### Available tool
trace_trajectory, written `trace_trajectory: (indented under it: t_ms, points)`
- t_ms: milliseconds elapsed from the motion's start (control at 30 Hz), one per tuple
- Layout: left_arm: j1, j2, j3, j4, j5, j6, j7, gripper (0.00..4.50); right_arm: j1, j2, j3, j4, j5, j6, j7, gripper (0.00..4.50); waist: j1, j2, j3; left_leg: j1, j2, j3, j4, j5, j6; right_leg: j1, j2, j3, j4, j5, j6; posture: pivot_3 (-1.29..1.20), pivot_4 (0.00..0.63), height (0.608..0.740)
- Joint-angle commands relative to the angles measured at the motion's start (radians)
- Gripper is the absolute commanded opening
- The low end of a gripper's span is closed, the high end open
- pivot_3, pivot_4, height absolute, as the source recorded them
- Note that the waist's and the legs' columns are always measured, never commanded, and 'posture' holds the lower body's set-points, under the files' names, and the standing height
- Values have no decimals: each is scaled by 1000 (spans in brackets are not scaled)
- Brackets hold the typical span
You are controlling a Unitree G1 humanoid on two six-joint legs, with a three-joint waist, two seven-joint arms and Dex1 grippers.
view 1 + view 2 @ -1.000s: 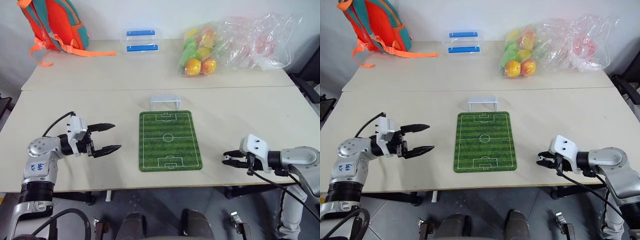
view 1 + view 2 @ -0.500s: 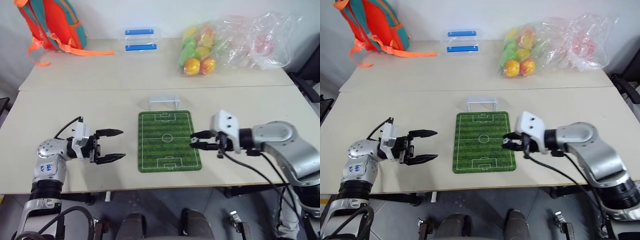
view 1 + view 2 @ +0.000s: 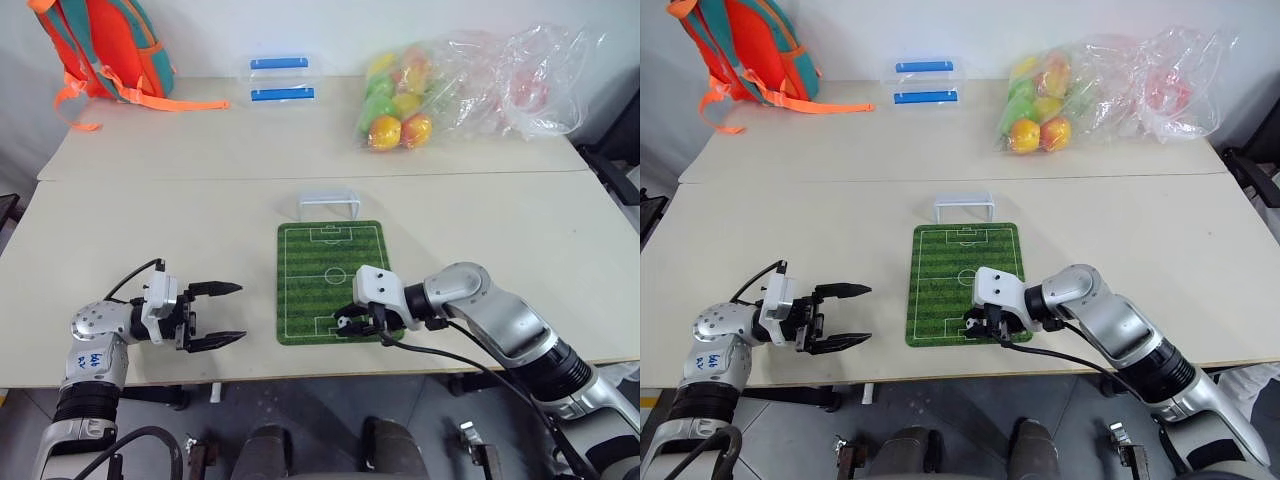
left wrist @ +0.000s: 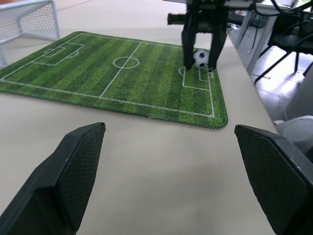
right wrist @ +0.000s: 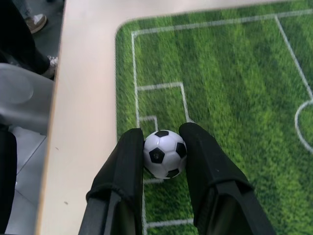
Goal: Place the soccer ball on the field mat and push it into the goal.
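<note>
The soccer ball is between my right gripper's fingers, so they should open, move back and close at the ball's near side before pushing it to the goal.
The soccer ball, tiny and white with black patches, is pinched between the two black fingers of my right gripper. This gripper reaches in from the right and holds the ball low over the near penalty box of the field mat. Whether the ball touches the mat I cannot tell. From the left wrist view the ball peeks out between those fingers. The goal, white-framed, stands just beyond the mat's far end. My left gripper hovers open left of the mat, pointing at it, with nothing in it.
On the far table lie an orange and teal backpack, a clear box with two blue latches and a plastic bag of fruit. The table's front edge runs close behind both grippers.
My right gripper swept left from beyond the mat's right side to over its near end, staying shut. The left gripper sank a little toward the table's front edge, still open.
</note>
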State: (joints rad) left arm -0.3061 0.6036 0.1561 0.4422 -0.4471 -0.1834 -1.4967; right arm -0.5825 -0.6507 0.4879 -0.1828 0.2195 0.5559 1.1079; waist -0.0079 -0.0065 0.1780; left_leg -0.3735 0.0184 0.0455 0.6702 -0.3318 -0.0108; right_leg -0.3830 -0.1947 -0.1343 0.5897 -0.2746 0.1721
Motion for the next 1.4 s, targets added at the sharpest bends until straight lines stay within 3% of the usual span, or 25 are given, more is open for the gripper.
trace_trajectory:
  t_ms: [33, 733, 967, 1400]
  points:
    - [19, -1, 19, -52, -28, 5, 18, 4500, -24, 13, 9, 13, -26, -57, 37, 854, -4, 0, 0, 0, 0, 0, 0, 0, 0, 0, 0, 0, 0, 0, 0, 0, 150, 740]
    - [-5, -26, 10, -56, -22, 7, 72, 4500, -44, 73, 5, 95, -81, -104, 77, 854, -19, 0, 0, 0, 0, 0, 0, 0, 0, 0, 0, 0, 0, 0, 0, 0, 150, 740]
    - [-24, -34, 8, -38, -13, 2, 84, 4500, -44, 78, 1, 96, -87, -112, 84, 3101, -19, 0, 0, 1, 0, 0, 1, 0, 0, 0, 0, 0, 1, 0, 0, 0, 150, 740]
    - [-73, -56, -3, 9, -5, -13, 89, 4500, -126, 82, -96, -104, 14, 19, 77, 3101, -19, 0, 0, 0, 0, 0, 2, 0, 0, 0, 0, 1, 1, 0, 0, 0, 150, 740]
